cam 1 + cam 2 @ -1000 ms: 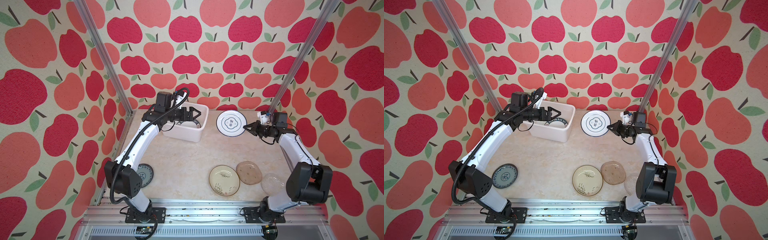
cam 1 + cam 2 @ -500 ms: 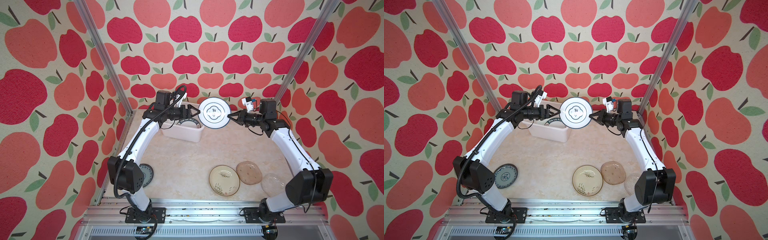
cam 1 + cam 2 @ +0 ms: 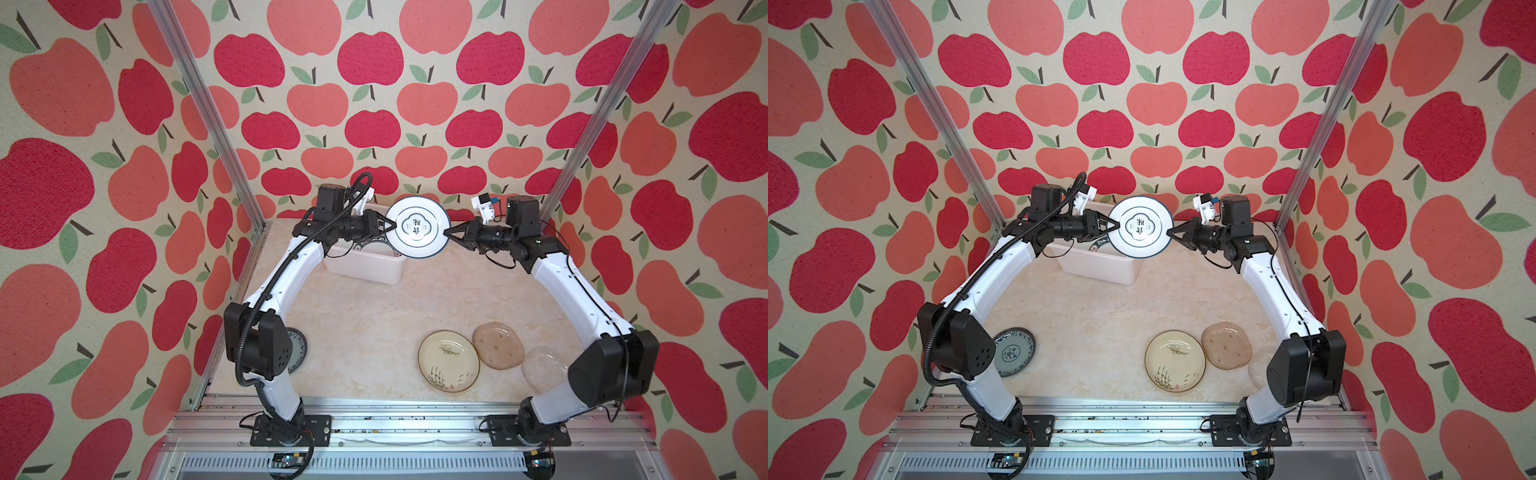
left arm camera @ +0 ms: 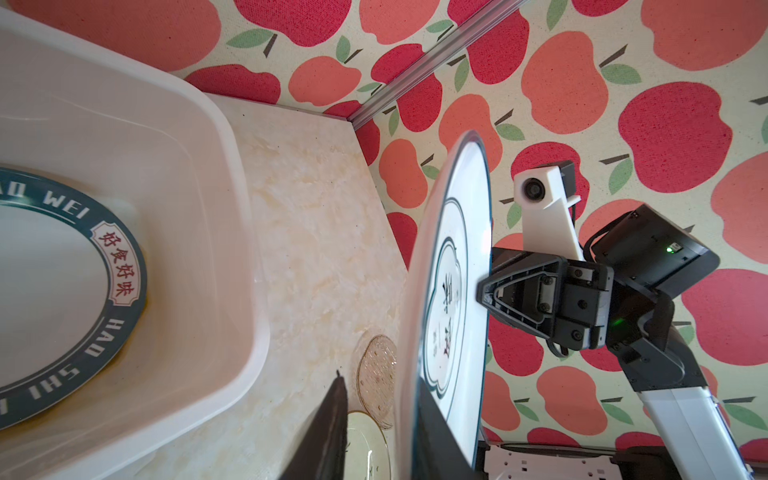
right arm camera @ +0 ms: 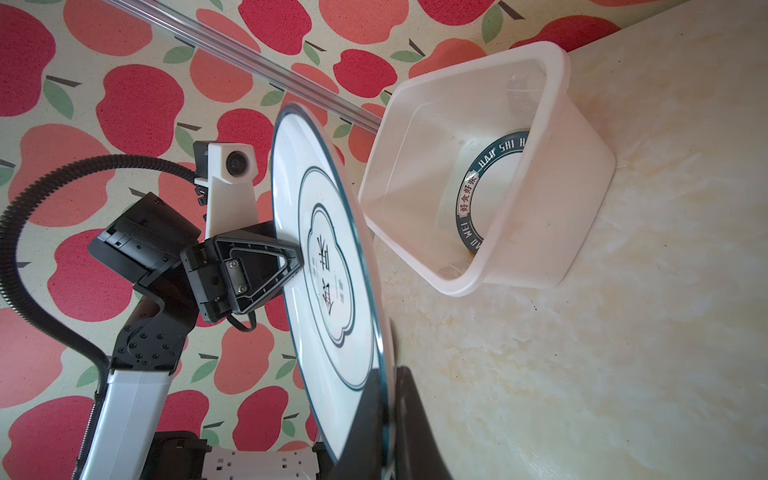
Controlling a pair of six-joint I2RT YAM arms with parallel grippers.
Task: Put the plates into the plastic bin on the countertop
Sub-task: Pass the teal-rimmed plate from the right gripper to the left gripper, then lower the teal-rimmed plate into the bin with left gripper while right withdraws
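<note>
The plastic bin (image 3: 366, 267) is under my left gripper, so my right gripper should pass the white plate (image 3: 417, 228) over and my left gripper should lower it inside.
A white plate with a dark green rim (image 3: 417, 227) (image 3: 1140, 227) hangs on edge in the air, just over the right end of the plastic bin (image 3: 365, 266) (image 5: 582, 199). My right gripper (image 3: 449, 232) (image 5: 388, 382) is shut on its right rim. At the opposite rim, my left gripper (image 3: 390, 226) (image 4: 380, 399) straddles the edge: one finger lies against the plate, the other stands a little apart from it. Inside the bin lies a plate with a green lettered rim (image 4: 120, 299) (image 5: 478, 178).
On the countertop (image 3: 374, 324) near the front lie a cream plate with reeds (image 3: 448, 360), an amber glass plate (image 3: 498, 345) and a clear glass plate (image 3: 542, 368). A blue-patterned plate (image 3: 1013, 351) sits front left, partly behind the left arm's elbow.
My right gripper has carried the white plate leftward from the back right to the bin's right end. My left gripper stayed nearly in place over the bin as the plate's left rim came to it, and its jaws narrowed.
</note>
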